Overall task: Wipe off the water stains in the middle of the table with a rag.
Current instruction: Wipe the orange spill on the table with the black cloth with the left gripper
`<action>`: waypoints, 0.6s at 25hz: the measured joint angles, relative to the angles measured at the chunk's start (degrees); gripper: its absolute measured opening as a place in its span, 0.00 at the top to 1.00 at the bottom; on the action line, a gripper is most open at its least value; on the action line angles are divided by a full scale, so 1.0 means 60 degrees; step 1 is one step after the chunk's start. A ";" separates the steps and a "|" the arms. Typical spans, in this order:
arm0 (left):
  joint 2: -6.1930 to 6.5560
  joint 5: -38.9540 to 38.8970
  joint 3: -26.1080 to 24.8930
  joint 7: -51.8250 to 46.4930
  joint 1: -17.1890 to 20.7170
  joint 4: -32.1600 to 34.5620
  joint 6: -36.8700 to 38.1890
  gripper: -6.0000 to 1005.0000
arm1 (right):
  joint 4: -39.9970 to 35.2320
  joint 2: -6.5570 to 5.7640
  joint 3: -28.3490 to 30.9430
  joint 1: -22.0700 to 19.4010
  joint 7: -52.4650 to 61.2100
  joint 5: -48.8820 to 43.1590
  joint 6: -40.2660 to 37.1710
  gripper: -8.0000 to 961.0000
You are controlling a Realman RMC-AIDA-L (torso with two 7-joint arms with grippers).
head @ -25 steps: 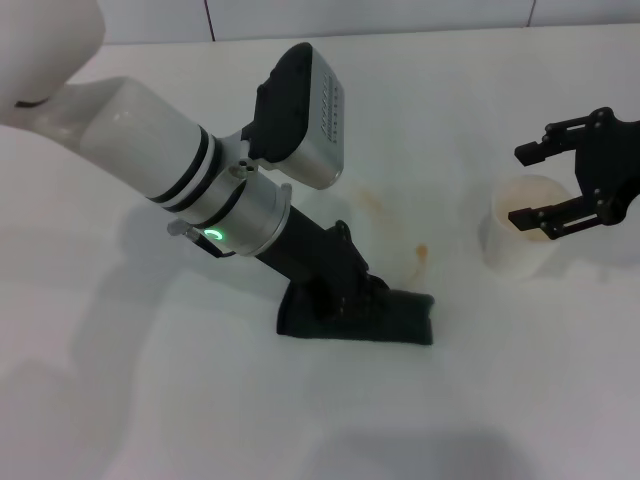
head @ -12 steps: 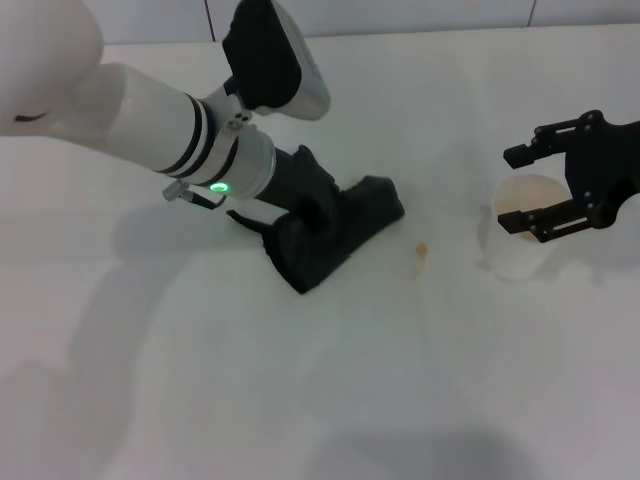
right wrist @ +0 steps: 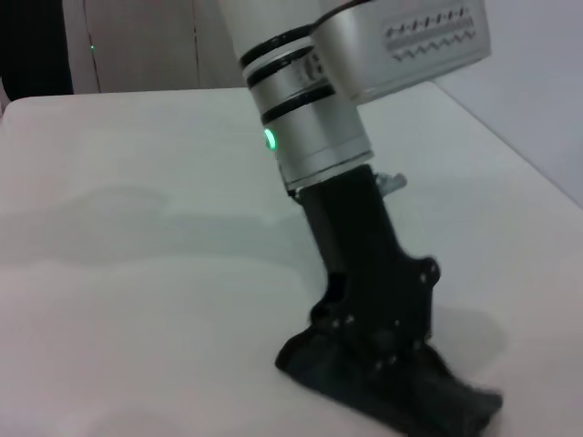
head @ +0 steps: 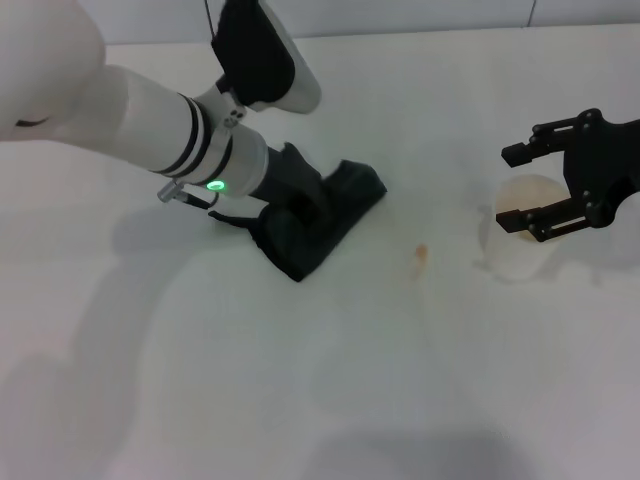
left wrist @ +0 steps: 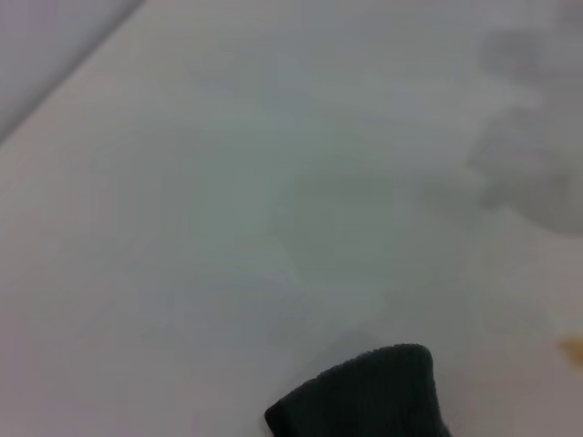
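Observation:
I should turn my left gripper back and sweep the rag over the stain (head: 421, 258) before letting go of the rag, because the amber water stain is uncovered beyond the rag's end (head: 362, 187).
The rag (head: 325, 222) is a dark, folded cloth lying on the white table (head: 330, 380), left of centre. My left gripper (head: 296, 208) presses down into the rag and is shut on it, its fingertips buried in the cloth. A small orange-amber water stain (head: 421, 254) lies on the bare table to the right of the rag, apart from it. The rag's end shows in the left wrist view (left wrist: 364, 401), with an amber spot (left wrist: 574, 346) at the picture's edge. The right wrist view shows the left gripper standing on the rag (right wrist: 410, 396). My right gripper (head: 525, 188) is open just above a paper cup.
A white paper cup (head: 520, 250) stands on the table at the right, right of the stain, under the right gripper. The left arm's white forearm (head: 150, 130) reaches in from the upper left. The table's far edge meets a wall at the back.
The left gripper has dragged the rag from the front centre back and to the left, turning it, away from the stain. The faint streak near the table's middle is gone. The right gripper barely moved.

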 joint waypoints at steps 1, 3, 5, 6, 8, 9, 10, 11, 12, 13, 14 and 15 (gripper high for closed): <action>-0.0010 -0.0034 0.0002 0.0154 -0.0003 0.0017 0.0160 0.88 | 0.0000 0.0000 -0.0002 0.0013 -0.0006 0.0003 0.0000 0.19; -0.0031 -0.0237 0.0003 0.0718 -0.0028 0.0039 0.0703 0.88 | 0.0001 0.0000 -0.0006 0.0026 -0.0010 0.0008 0.0000 0.19; -0.0036 -0.0490 0.0006 0.1295 -0.0046 0.0046 0.1225 0.88 | 0.0005 0.0000 -0.0012 0.0033 -0.0020 0.0013 0.0001 0.19; -0.0037 -0.0627 0.0008 0.1570 -0.0046 0.0047 0.1491 0.88 | 0.0002 0.0000 -0.0013 0.0030 -0.0023 0.0014 0.0001 0.19; -0.0031 -0.0875 0.0009 0.2132 -0.0047 0.0057 0.2123 0.88 | -0.0023 -0.0001 -0.0015 0.0005 -0.0025 0.0021 0.0001 0.19; -0.0020 -0.0955 0.0007 0.2379 -0.0043 0.0090 0.2421 0.88 | -0.0032 0.0000 -0.0015 -0.0008 -0.0025 0.0025 0.0001 0.19; -0.0014 -0.1016 -0.0002 0.2687 -0.0004 0.0179 0.2812 0.88 | -0.0032 0.0000 -0.0015 -0.0011 -0.0024 0.0029 0.0002 0.19; -0.0013 -0.1040 -0.0009 0.2890 0.0043 0.0273 0.3077 0.88 | -0.0032 0.0000 -0.0015 -0.0014 -0.0024 0.0032 0.0001 0.19; -0.0020 -0.1041 -0.0009 0.3059 0.0108 0.0411 0.3350 0.88 | -0.0028 0.0000 -0.0015 -0.0015 -0.0024 0.0033 0.0001 0.19; -0.0031 -0.1034 0.0000 0.3148 0.0162 0.0518 0.3525 0.88 | -0.0017 0.0000 -0.0016 -0.0016 -0.0023 0.0033 0.0001 0.19; -0.0036 -0.1022 0.0012 0.3177 0.0193 0.0595 0.3623 0.88 | -0.0010 -0.0001 -0.0016 -0.0017 -0.0024 0.0033 0.0001 0.19; -0.0041 -0.0999 0.0024 0.3175 0.0204 0.0614 0.3642 0.88 | -0.0010 -0.0001 -0.0016 -0.0018 -0.0024 0.0034 0.0000 0.19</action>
